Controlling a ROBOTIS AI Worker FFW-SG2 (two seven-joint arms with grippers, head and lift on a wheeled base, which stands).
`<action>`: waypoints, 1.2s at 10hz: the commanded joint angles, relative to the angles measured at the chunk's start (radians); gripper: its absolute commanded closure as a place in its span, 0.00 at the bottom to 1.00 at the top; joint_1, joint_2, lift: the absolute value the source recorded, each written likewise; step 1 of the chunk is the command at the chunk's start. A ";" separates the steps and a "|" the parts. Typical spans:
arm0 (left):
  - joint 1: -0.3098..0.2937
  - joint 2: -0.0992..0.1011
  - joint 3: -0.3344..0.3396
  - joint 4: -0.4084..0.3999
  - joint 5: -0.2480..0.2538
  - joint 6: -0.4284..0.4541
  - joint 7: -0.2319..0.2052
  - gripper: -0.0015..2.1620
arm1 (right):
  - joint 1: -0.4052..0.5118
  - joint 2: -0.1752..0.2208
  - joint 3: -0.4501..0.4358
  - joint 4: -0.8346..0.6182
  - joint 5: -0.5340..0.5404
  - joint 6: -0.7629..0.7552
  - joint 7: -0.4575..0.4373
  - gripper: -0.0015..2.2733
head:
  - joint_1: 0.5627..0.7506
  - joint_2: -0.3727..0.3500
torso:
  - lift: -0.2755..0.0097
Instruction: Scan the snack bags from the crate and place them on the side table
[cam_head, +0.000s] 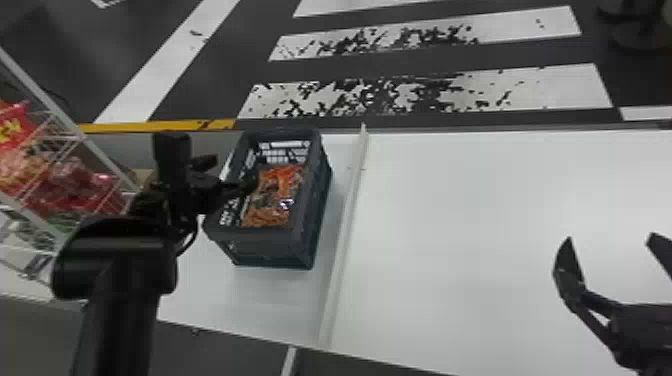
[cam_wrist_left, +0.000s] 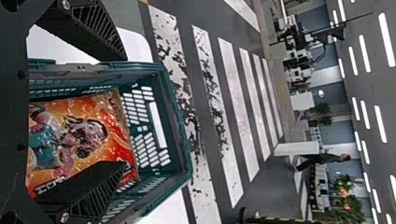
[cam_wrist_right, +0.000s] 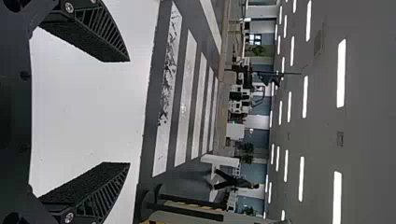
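Note:
I am expecting another snack bag hidden underneath, because the orange snack bag (cam_head: 273, 195) sits high in the dark crate, close to the crate's near rim (cam_head: 258, 229).
My left gripper (cam_head: 232, 175) is at the left side of the dark crate (cam_head: 312, 200), one finger reaching over its rim. Inside the crate lies an orange snack bag (cam_head: 282, 187). In the left wrist view the left gripper (cam_wrist_left: 123, 112) stands open, with the crate (cam_wrist_left: 175, 116) and the orange bag (cam_wrist_left: 88, 135) beyond its parted fingers; nothing is held. My right gripper (cam_head: 612, 240) is over the white table at the right of the head view. Seen from its own wrist, the right gripper (cam_wrist_right: 128, 112) is open with nothing between its fingers.
A raised white divider (cam_head: 345, 225) runs along the white table (cam_head: 475, 225) just right of the crate. At the far left stands a wire rack (cam_head: 65, 135) with red snack bags. Beyond the table lies a striped floor.

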 joint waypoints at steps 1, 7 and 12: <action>-0.055 0.001 -0.041 0.087 -0.053 0.002 -0.029 0.04 | 0.002 -0.002 -0.001 -0.003 0.000 -0.002 0.000 0.04 | 0.70 0.94 | 0.79; -0.237 0.004 -0.169 0.375 -0.159 -0.004 -0.090 0.04 | -0.009 -0.017 0.002 0.000 -0.011 0.001 -0.005 0.04 | 0.70 0.88 | 0.79; -0.354 0.009 -0.242 0.587 -0.174 0.008 -0.128 0.04 | -0.043 -0.021 0.007 0.029 -0.021 0.017 -0.005 0.04 | 0.70 0.87 | 0.79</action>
